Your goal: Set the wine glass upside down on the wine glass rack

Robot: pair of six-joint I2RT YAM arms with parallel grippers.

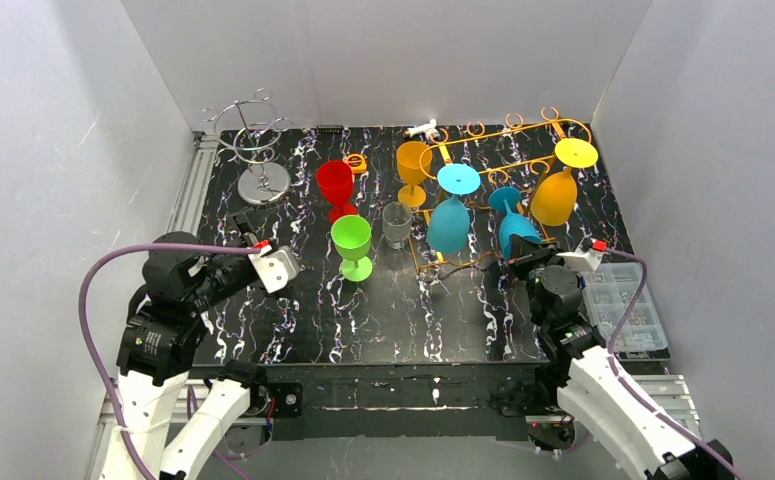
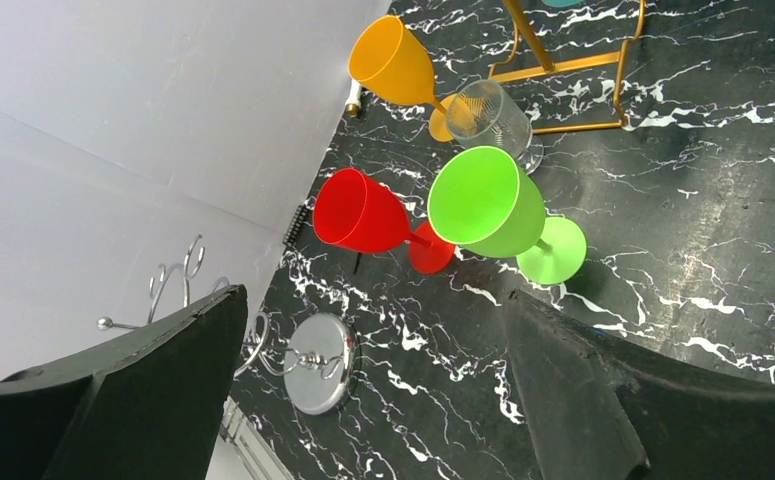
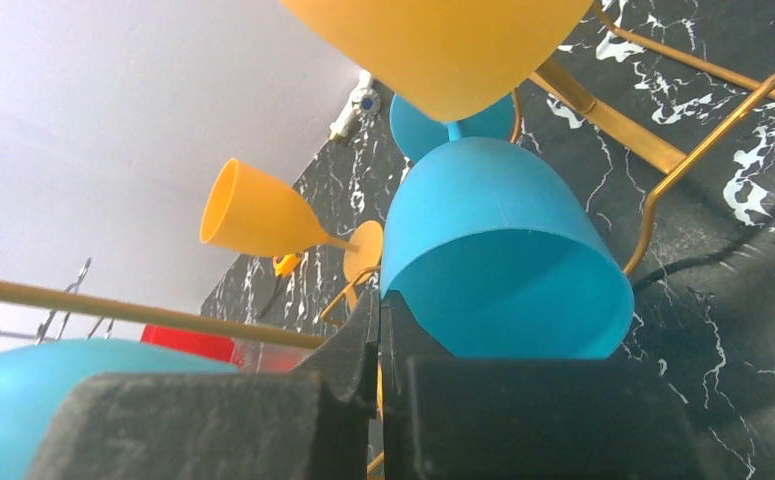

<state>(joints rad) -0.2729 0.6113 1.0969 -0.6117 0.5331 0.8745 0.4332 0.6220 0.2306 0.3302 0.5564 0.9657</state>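
My left gripper should carry on toward the foot (image 1: 504,198) of the glass and close there, because my right gripper has the blue glass's rim (image 3: 399,272) and the glass's foot is free.
The gold wine glass rack (image 1: 523,150) stands at the back right. One blue glass (image 1: 450,222) (image 1: 513,232) and an orange glass (image 1: 553,195) hang on it upside down. Upright on the table stand a red glass (image 1: 335,185), a green glass (image 1: 351,243), a clear glass (image 1: 397,224) and an orange glass (image 1: 413,165). My left gripper (image 1: 266,262) is open and empty, left of the green glass (image 2: 488,200). My right gripper (image 1: 529,262) is shut with the rim of a tilted blue glass between its fingers (image 3: 353,350). It sits just in front of that glass (image 3: 508,270), at its mouth.
A silver wire rack (image 1: 258,150) with a round base (image 2: 321,362) stands at the back left. A clear parts box (image 1: 623,305) lies at the right table edge. White walls enclose the table on three sides.
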